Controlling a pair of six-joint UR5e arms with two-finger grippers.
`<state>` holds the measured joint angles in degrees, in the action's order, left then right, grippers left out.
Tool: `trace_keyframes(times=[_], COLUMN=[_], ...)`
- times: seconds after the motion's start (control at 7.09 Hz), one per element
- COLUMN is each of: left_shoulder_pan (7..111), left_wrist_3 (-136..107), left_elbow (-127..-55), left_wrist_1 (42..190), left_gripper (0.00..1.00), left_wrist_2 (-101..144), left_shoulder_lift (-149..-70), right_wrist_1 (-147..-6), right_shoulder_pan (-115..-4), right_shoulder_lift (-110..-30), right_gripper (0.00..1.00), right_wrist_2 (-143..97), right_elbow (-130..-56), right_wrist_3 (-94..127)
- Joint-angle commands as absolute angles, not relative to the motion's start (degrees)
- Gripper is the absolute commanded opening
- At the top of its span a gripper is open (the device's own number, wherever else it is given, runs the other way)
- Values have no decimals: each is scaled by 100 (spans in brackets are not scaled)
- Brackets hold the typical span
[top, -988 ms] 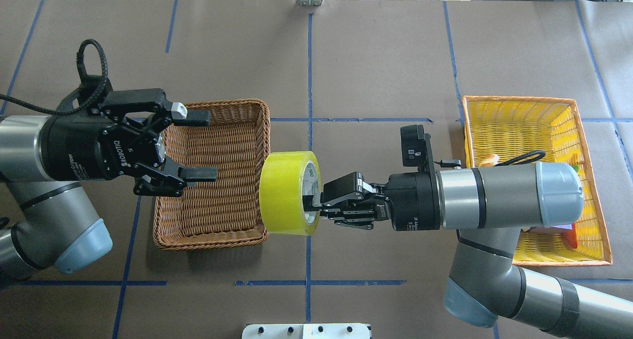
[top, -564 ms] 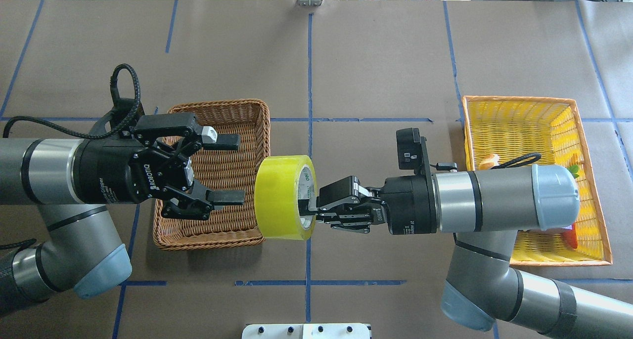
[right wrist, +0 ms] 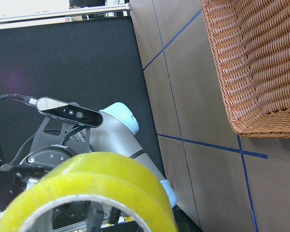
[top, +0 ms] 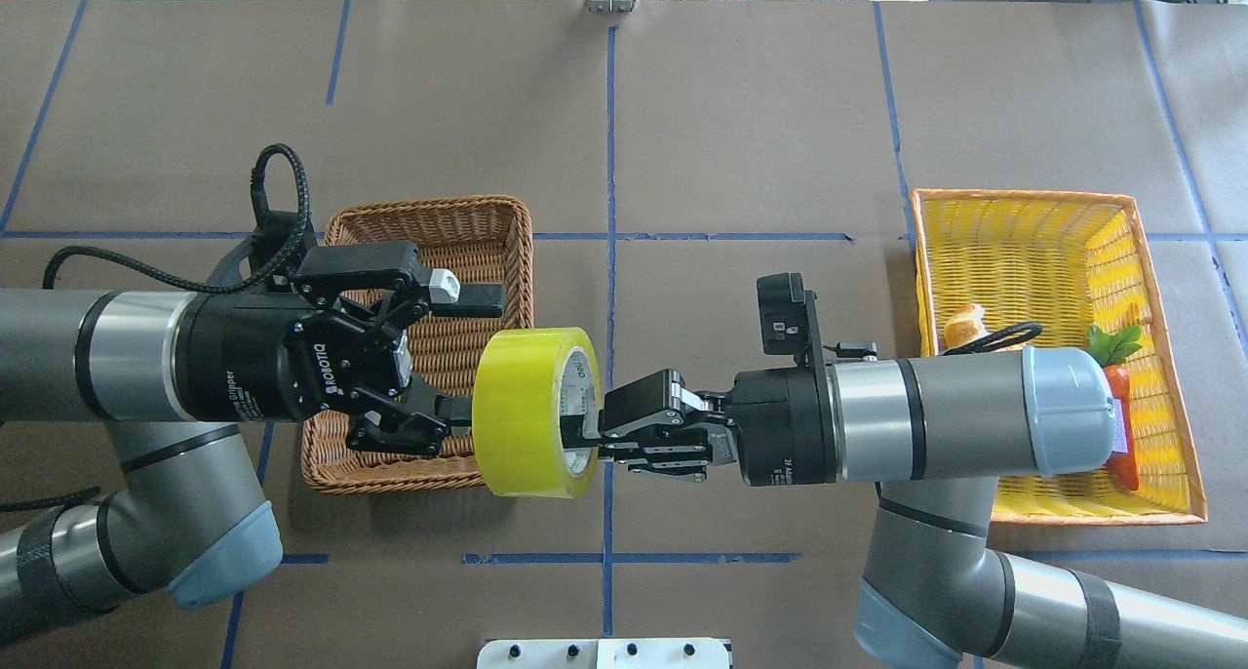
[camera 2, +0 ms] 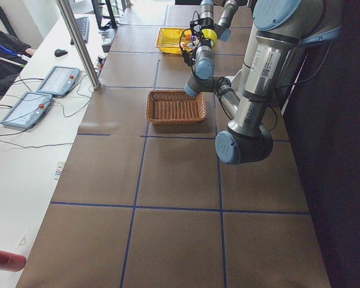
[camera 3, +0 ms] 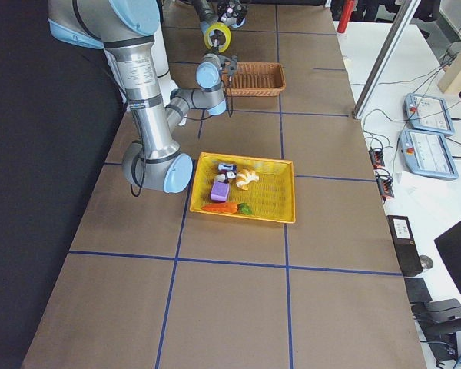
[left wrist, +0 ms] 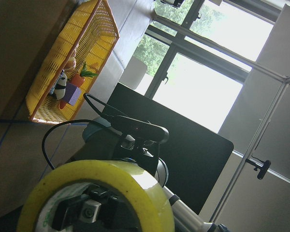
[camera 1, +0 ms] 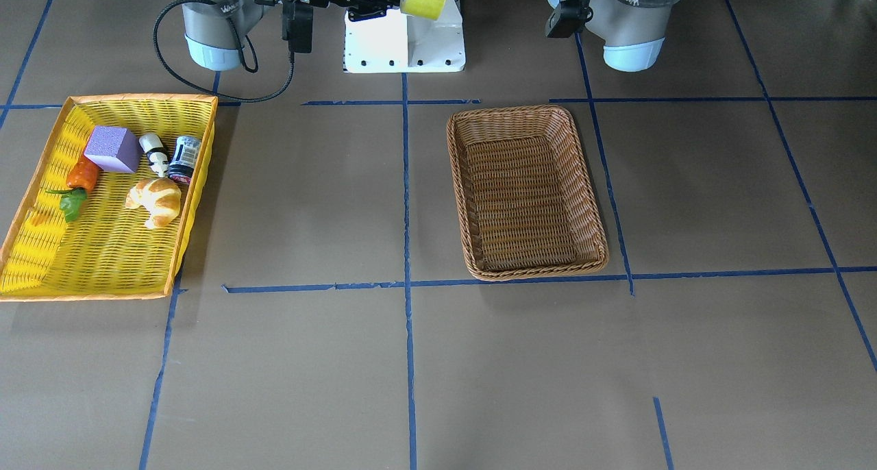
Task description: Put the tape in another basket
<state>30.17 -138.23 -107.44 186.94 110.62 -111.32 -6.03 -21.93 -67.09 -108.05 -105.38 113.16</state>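
The yellow tape has a broad, flat ring side, so it will rest flat and stay in place when I lower that side into the brown wicker basket.
The yellow tape is held in the air on its side, over the right rim of the brown wicker basket. My right gripper is shut on the tape's wall, one finger inside the white core. My left gripper is open at the tape's other side. Its upper finger is above the roll and its lower finger reaches the roll's left face; I cannot tell if it touches. The tape fills the bottom of the left wrist view and the right wrist view. The basket is empty.
A bright yellow basket with an orange rim stands at the right. It holds a croissant, a purple block, a carrot, a small can. The white base plate is at the robot's edge.
My right gripper has carried the tape leftward, over the wicker basket's rim. My left arm has moved right, and its open fingers now flank the tape.
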Motion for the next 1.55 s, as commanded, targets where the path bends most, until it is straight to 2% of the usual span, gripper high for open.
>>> trace_keyframes(times=[0.0, 0.28, 0.42, 0.56, 0.71, 0.85, 0.99, 1.41], left_shoulder_pan=[2770, 2751, 2742, 2742, 2742, 2733, 2733, 2733], left_wrist_3=[-13790, -13790, -13790, -13799, -13816, -13851, -13852, -13895], left_elbow=[-10740, -10766, -10758, -10758, -10767, -10775, -10767, -10775], left_wrist_1=[18694, 18703, 18703, 18694, 18694, 18694, 18694, 18650], left_gripper=[100, 100, 94, 80, 54, 30, 10, 5], left_wrist_2=[10821, 10811, 10811, 10811, 10811, 10811, 10811, 10828], left_shoulder_lift=[-11153, -11153, -11145, -11136, -11136, -11110, -11075, -11066], right_wrist_1=[-615, -721, -721, -712, -712, -703, -703, -712], right_shoulder_pan=[-2145, -2083, -2066, -2048, -2048, -2039, -2013, -1995], right_shoulder_lift=[-6680, -6671, -6671, -6680, -6671, -6671, -6671, -6680], right_gripper=[2, 2, 2, 3, 16, 54, 99, 100], right_wrist_2=[-10758, -10740, -10740, -10740, -10740, -10749, -10714, -10696], right_elbow=[-10529, -10538, -10538, -10547, -10564, -10547, -10538, -10538], right_wrist_3=[11312, 11312, 11320, 11320, 11329, 11347, 11364, 11364])
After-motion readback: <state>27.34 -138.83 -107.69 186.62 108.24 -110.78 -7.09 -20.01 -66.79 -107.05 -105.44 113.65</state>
